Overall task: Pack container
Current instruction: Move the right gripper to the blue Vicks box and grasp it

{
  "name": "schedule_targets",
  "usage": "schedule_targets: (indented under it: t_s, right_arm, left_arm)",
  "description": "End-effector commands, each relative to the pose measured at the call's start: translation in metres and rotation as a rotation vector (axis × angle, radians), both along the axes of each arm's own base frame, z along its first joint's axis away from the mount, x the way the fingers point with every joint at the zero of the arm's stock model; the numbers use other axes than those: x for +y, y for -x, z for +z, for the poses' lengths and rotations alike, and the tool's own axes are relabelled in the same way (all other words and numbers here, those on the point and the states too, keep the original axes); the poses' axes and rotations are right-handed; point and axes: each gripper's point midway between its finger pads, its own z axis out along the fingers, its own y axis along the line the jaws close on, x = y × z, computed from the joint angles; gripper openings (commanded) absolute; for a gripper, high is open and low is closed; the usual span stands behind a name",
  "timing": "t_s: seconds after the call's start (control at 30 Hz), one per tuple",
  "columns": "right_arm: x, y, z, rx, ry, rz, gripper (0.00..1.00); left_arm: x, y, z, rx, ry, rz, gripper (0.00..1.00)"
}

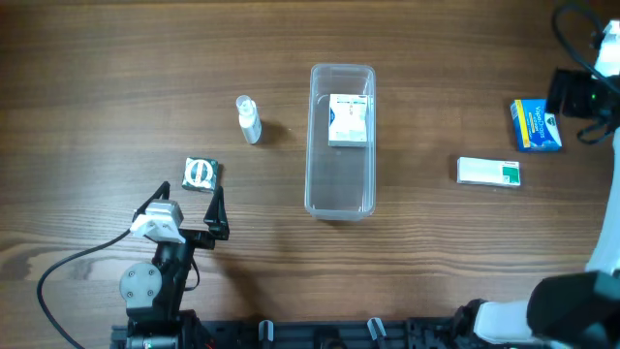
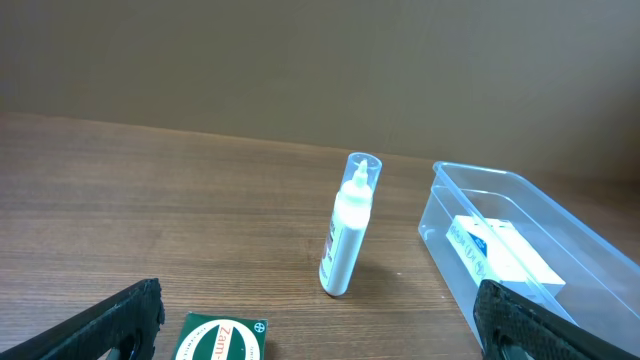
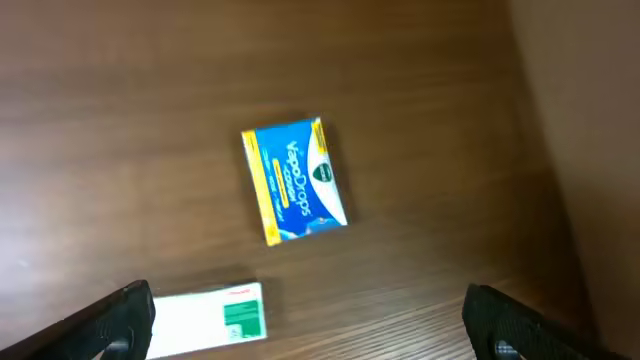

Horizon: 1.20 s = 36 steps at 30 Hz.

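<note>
The blue box's narrow way (image 1: 534,126) is in line with my right gripper's open fingers, so my right gripper carries on going down and closes across the box's long sides (image 1: 520,126).
The clear plastic container (image 1: 340,199) lies lengthwise at the table's middle. A white box (image 1: 349,120) lies in its far half. The container also shows at the right of the left wrist view (image 2: 478,173), with the white box (image 2: 505,250) inside. My left gripper (image 1: 190,204) is open and empty at the front left, just in front of a green and white box (image 1: 201,174). That box lies between its fingers in the left wrist view (image 2: 222,340). My right gripper (image 1: 577,95) is open and empty at the far right, above a blue box (image 1: 536,126).
A small white bottle (image 1: 249,118) with a clear cap stands left of the container, upright in the left wrist view (image 2: 346,228). A white box with a green patch (image 1: 488,172) lies right of the container. The right wrist view shows it (image 3: 205,318) and the blue box (image 3: 295,182).
</note>
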Motion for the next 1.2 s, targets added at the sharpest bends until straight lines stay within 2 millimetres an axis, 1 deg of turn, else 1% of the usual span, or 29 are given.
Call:
schedule_targets:
  t_s: [0.0,0.1,0.13,0.2,0.4,0.53,0.67,0.83,0.87,0.93,0.97,1.03,1.07,1.17]
  right_arm:
    - [-0.002,-0.016,-0.052,0.126,-0.034,0.244,1.00]
    - [-0.018,-0.025,-0.091,0.183,-0.066,0.230,1.00]
    - [-0.025,-0.029,-0.116,0.215,-0.088,0.222,1.00]
    - [-0.032,-0.034,-0.138,0.241,-0.094,0.216,1.00]
    - [-0.039,-0.045,-0.196,0.300,-0.120,0.236,1.00]
    - [-0.041,-0.044,-0.223,0.330,-0.152,0.222,1.00]
    - [-0.033,-0.047,-0.236,0.324,-0.201,0.241,1.00]
    - [-0.033,-0.047,-0.251,0.328,-0.231,0.188,0.99]
    - [-0.036,-0.049,-0.251,0.319,-0.225,0.174,0.95]
    - [-0.038,-0.049,-0.251,0.320,-0.212,0.166,0.83]
    - [-0.040,-0.050,-0.250,0.318,-0.208,0.150,0.81]
    - [-0.045,-0.051,-0.249,0.312,-0.197,0.106,0.73]
    - [-0.046,-0.050,-0.249,0.314,-0.194,0.104,0.70]
    - [-0.046,-0.052,-0.245,0.305,-0.202,0.074,0.69]
  left_arm:
    - [0.003,0.000,-0.003,0.007,-0.007,0.013,1.00]
    - [0.003,0.000,-0.003,0.008,-0.007,0.013,1.00]
    - [0.003,0.000,-0.003,0.008,-0.007,0.013,1.00]
    - [0.003,0.000,-0.003,0.008,-0.008,0.013,1.00]
    - [0.003,0.000,-0.003,0.008,-0.007,0.013,1.00]
    - [0.003,0.000,-0.003,0.008,-0.007,0.013,1.00]
    - [0.003,0.000,-0.003,0.008,-0.007,0.014,1.00]
    - [0.003,0.000,-0.003,0.008,-0.007,0.014,1.00]
    - [0.003,0.000,-0.003,0.007,-0.007,0.014,1.00]
    - [0.003,0.000,-0.003,0.008,-0.007,0.013,1.00]
    - [0.003,0.000,-0.003,0.008,-0.007,0.013,1.00]
    - [0.003,0.000,-0.003,0.008,-0.007,0.013,1.00]
    - [0.003,0.000,-0.003,0.007,-0.007,0.013,1.00]
    - [0.003,0.000,-0.003,0.008,-0.007,0.013,1.00]
